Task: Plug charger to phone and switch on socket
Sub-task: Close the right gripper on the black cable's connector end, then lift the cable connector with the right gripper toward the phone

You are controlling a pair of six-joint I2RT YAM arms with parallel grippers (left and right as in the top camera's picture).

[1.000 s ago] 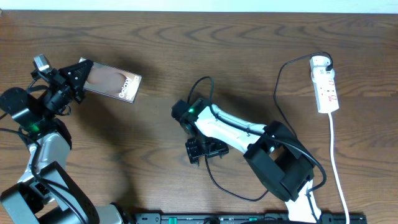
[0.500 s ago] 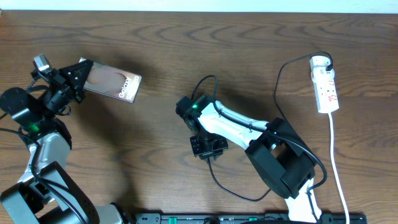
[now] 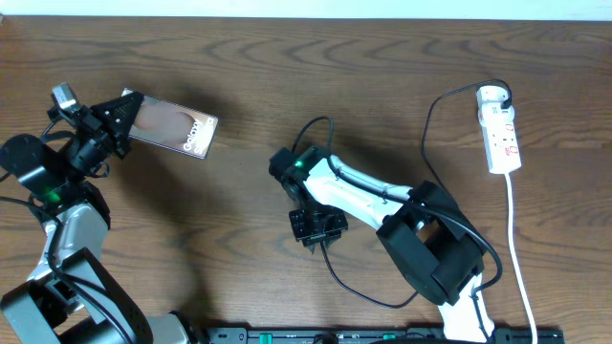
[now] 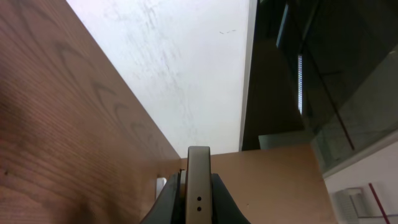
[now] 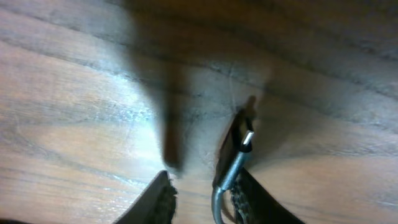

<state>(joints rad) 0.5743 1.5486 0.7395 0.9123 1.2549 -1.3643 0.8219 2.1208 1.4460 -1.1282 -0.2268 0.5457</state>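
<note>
I can see that the connector [image 5: 239, 155] is at a slant along one finger of my open right gripper, so I should close centred on its body [image 5: 229, 177] with its tip straight ahead before I go to the phone.
The phone [image 3: 177, 126] is a flat slab with a pale, pinkish screen and white lettering at the upper left. My left gripper [image 3: 122, 113] is shut on its end and holds it off the table; the left wrist view shows its thin edge [image 4: 198, 180] between the jaws. The charger cable [image 3: 427, 143] runs from the white socket [image 3: 500, 129] at the far right, down and round to my right gripper [image 3: 316, 229] at the table's middle. In the right wrist view the gripper [image 5: 205, 183] is open just above the wood, and the metal connector tip [image 5: 247, 140] lies along its right finger.
The socket's white cord [image 3: 516, 248] runs down the right side to the front edge. A black rail [image 3: 382, 334] lies along the front edge. A loop of the black cable [image 3: 316, 124] arches over the right arm.
My right gripper has shifted slightly right and turned, and the cable loop near it has moved with it. The left arm and the phone have stayed still.
</note>
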